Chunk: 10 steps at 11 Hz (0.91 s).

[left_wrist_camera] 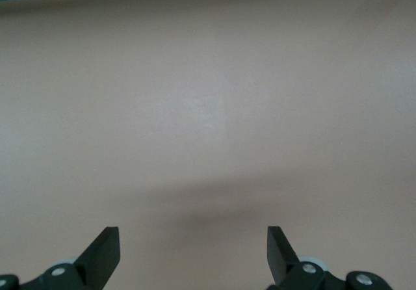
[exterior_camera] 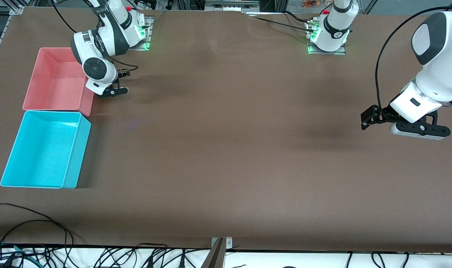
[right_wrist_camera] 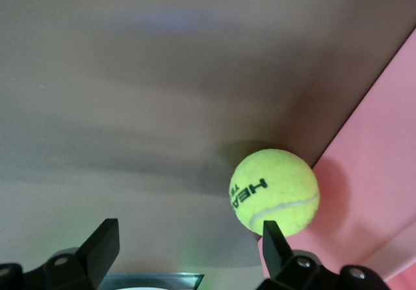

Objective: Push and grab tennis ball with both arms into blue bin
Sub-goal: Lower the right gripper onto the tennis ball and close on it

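Note:
The tennis ball [right_wrist_camera: 274, 191] should come to rest near where I lower it instead of rolling across, because the blue bin's bottom [exterior_camera: 43, 149] looks flat.
The tennis ball [right_wrist_camera: 274, 191] shows only in the right wrist view. It lies on the brown table against the outer wall of the pink bin [right_wrist_camera: 377, 173]; my right arm hides it in the front view. My right gripper [exterior_camera: 113, 90] is open just above the table beside the pink bin. The ball lies just ahead of one fingertip [right_wrist_camera: 272, 237], not between the fingers. My left gripper [exterior_camera: 421, 131] hangs open and empty over bare table at the left arm's end. The blue bin [exterior_camera: 43, 178] stands empty, nearer the front camera than the pink bin.
The pink bin [exterior_camera: 54, 108] stands empty and close to the blue bin, at the right arm's end. The right arm's base plate [right_wrist_camera: 149, 280] with its green light is close to the right gripper. Cables lie along the table's front edge [exterior_camera: 99, 247].

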### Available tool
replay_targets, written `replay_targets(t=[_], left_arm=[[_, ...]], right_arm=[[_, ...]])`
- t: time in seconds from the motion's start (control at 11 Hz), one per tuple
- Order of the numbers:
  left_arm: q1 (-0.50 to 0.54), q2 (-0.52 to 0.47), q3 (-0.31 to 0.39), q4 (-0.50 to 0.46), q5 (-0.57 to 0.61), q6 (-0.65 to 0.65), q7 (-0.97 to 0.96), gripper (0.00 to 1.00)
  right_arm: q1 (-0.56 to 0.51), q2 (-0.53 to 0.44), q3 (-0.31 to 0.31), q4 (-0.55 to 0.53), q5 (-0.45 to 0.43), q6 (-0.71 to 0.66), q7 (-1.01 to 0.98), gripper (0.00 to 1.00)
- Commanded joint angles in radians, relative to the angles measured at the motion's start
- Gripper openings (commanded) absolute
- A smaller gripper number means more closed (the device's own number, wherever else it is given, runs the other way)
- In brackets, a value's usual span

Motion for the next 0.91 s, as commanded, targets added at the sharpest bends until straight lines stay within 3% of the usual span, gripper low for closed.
replay_targets(t=[0.0,0.18,0.36,0.55,0.82], left_arm=[[0.006,-0.020,0.006,0.007,-0.023,-0.021,0.041,1.00],[0.008,-0.031,-0.004,0.015,0.004,-0.045,0.038,1.00],[0.008,-0.022,-0.008,0.099,0.006,-0.139,0.035,1.00],[0.016,-0.025,-0.008,0.110,0.006,-0.145,0.039,1.00],[0.022,-0.020,-0.023,0.110,0.018,-0.145,0.039,1.00]], right_arm=[[-0.018,0.003,-0.004,-0.012,-0.066,0.015,0.014,0.97],[-0.019,-0.003,-0.008,-0.012,-0.069,0.012,0.013,0.98],[-0.019,0.017,-0.009,-0.013,-0.077,0.013,0.013,0.98],[-0.021,0.029,-0.026,-0.013,-0.156,0.015,0.015,0.98],[-0.021,0.102,-0.047,-0.015,-0.188,0.068,0.015,0.97]])
